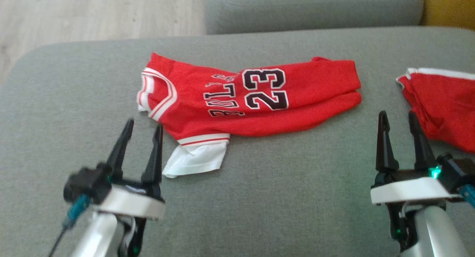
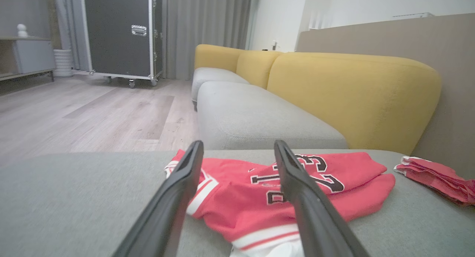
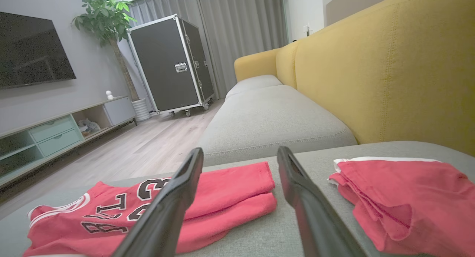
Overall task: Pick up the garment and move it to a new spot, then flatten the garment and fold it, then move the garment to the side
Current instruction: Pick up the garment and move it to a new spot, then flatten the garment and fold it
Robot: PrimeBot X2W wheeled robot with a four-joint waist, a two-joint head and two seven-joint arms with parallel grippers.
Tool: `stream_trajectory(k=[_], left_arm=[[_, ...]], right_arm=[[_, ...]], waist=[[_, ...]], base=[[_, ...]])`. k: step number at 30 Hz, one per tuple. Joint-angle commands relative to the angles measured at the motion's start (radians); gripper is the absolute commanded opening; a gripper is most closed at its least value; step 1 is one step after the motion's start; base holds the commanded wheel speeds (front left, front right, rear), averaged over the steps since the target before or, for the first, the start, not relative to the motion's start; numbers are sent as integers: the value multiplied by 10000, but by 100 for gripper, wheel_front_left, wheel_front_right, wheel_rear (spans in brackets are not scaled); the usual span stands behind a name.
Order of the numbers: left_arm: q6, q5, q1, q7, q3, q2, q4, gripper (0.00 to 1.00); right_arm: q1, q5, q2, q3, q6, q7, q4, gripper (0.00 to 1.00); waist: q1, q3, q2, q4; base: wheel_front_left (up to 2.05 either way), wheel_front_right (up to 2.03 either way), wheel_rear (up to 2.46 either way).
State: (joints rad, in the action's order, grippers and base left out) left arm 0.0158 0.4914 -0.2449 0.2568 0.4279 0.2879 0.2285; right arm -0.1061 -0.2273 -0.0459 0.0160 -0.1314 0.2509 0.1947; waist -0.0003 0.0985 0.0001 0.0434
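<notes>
My gripper will make the white sleeve (image 1: 199,159) spread wider and flatter when it pulls the sleeve's edge, because a slanting crease (image 1: 189,151) gathers the sleeve below its striped trim.
The garment (image 1: 256,97), a red jersey with "23" and white trim, lies folded lengthwise across the grey sofa cushion (image 1: 278,197), with a white flap (image 1: 196,158) sticking out at its near left corner. My left gripper (image 1: 143,125) stands open just left of that flap, nothing between its fingers. In the left wrist view the garment (image 2: 237,190) lies right in front of the left gripper (image 2: 237,147). My right gripper (image 1: 396,118) is open and empty, near the jersey's right end. In the right wrist view the garment (image 3: 230,186) sits ahead of the right gripper (image 3: 239,153).
A second red piece with a white band (image 1: 441,101) lies bunched at the cushion's right, close to my right gripper's fingers (image 3: 400,190). Another grey cushion (image 1: 315,8) sits beyond, the yellow backrest (image 2: 352,90) to the right, wooden floor (image 1: 92,12) off the left edge.
</notes>
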Motion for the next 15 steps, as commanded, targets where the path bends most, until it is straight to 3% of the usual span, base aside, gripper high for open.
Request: stream_trajectory(k=[1, 10, 15], left_arm=[[-95, -130, -108, 49, -612, 0, -371, 100], [148, -842, 563, 49, -1349, -619, -100, 100], [228, -966, 252, -256, -1153, -617, 1017, 100]], right_arm=[[-43, 72, -43, -214, 7, 109, -233, 100], [-18, -39, -43, -431, 7, 109, -170, 100], [-70, -90, -43, -495, 7, 109, -173, 100]], waist=[[3, -346, -1, 314], [3, -265, -1, 181], [3, -81, -1, -47]], base=[[0, 0, 0], [0, 0, 0], [0, 0, 0]])
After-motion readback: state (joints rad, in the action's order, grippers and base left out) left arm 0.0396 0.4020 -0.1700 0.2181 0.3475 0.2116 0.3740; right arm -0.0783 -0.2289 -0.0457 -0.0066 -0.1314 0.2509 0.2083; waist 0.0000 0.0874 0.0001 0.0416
